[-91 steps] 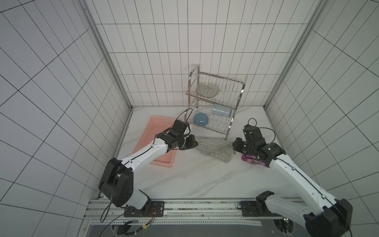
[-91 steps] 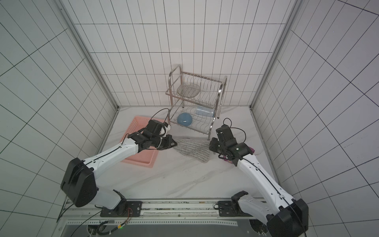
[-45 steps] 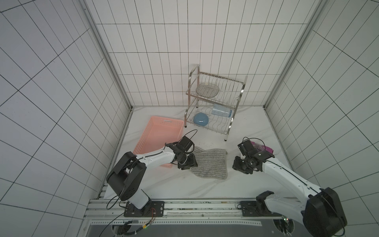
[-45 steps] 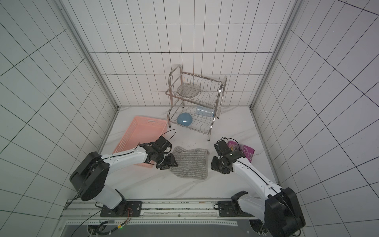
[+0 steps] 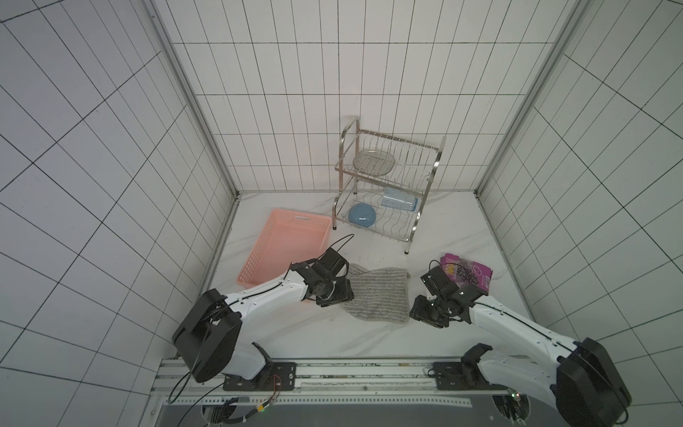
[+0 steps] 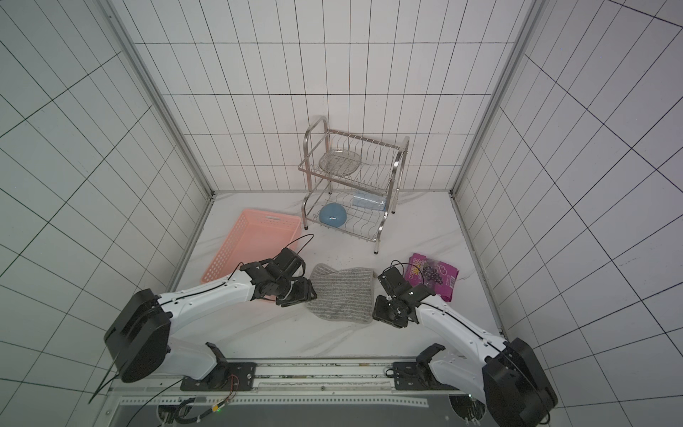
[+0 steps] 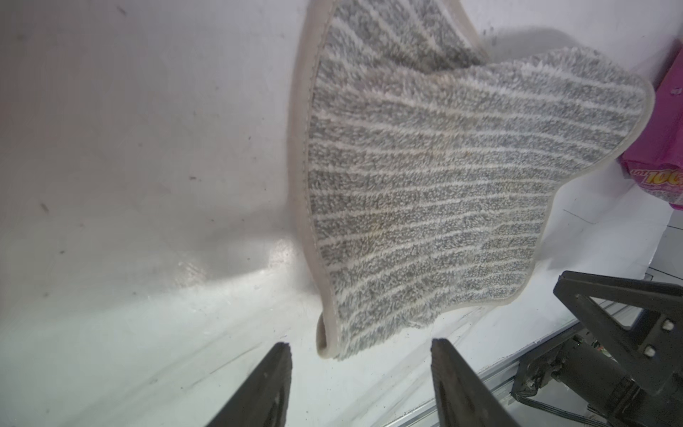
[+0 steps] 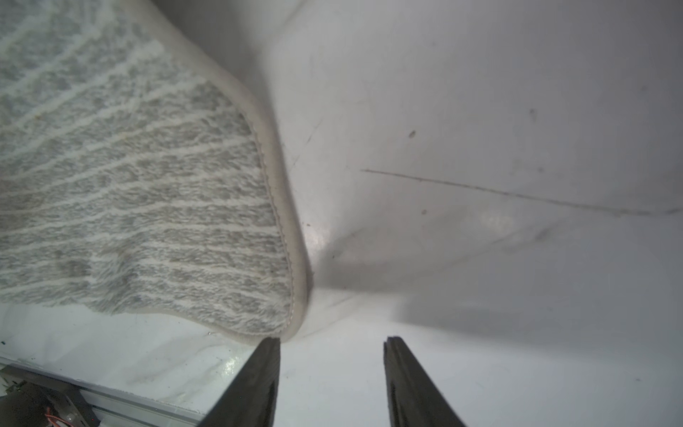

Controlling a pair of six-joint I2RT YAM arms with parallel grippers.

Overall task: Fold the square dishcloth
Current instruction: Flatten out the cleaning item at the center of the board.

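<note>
The doubled dishcloth's lower layer slants out (image 5: 357,268) on the dishcloth's far side, so next I pinch the dishcloth's near corner (image 5: 405,320) with my right gripper before both grippers lift the dishcloth clear.
The square dishcloth (image 5: 379,294) (image 6: 342,292), grey with thin pale stripes, lies doubled over on the white table, a strip of its lower layer showing at the far side. My left gripper (image 5: 337,295) (image 6: 297,294) sits at the cloth's left near corner. In the left wrist view it (image 7: 360,344) is open, with the folded corner of the dishcloth (image 7: 425,185) just ahead of the fingertips and free of them. My right gripper (image 5: 425,314) (image 6: 386,312) (image 8: 331,341) is open beside the right near corner of the dishcloth (image 8: 129,185), holding nothing.
A pink basket (image 5: 292,236) stands behind my left arm. A steel dish rack (image 5: 384,192) with a blue bowl (image 5: 362,216) is at the back. A purple snack packet (image 5: 467,273) lies just behind my right wrist. The table's front rail runs close below both grippers.
Both grippers carried the lifted cloth toward the front, laid its near edge down on the bare table, then opened and let go.
</note>
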